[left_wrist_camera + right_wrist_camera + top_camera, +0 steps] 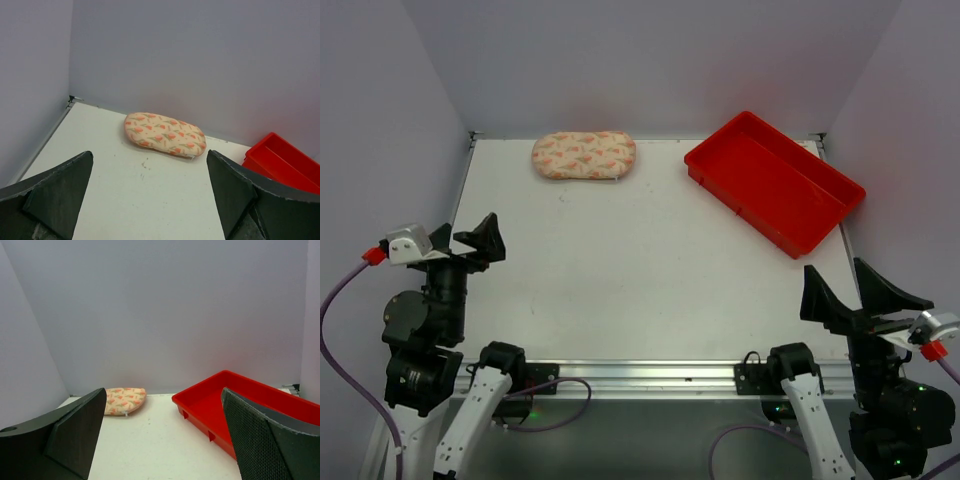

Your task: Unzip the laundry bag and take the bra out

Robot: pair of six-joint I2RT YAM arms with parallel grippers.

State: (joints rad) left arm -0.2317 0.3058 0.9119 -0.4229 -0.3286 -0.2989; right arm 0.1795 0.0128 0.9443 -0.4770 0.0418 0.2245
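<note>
The tabletop (542, 218) is clear up to the laundry bag's near edge (578, 176), so the robot's left gripper goes on moving in with its fingers open until it can close on that edge.
The laundry bag (584, 155) is a cream padded case with pink-orange print, lying closed at the far left of the table. It also shows in the left wrist view (165, 133) and the right wrist view (124, 400), with a small white zipper pull at its near right edge. The bra is hidden. My left gripper (468, 243) is open and empty at the near left edge, far from the bag. My right gripper (860, 295) is open and empty at the near right corner.
A red plastic tray (775, 180) stands empty at the far right, angled; it also shows in the right wrist view (240, 405) and the left wrist view (285, 162). Pale walls close the table at the back and both sides.
</note>
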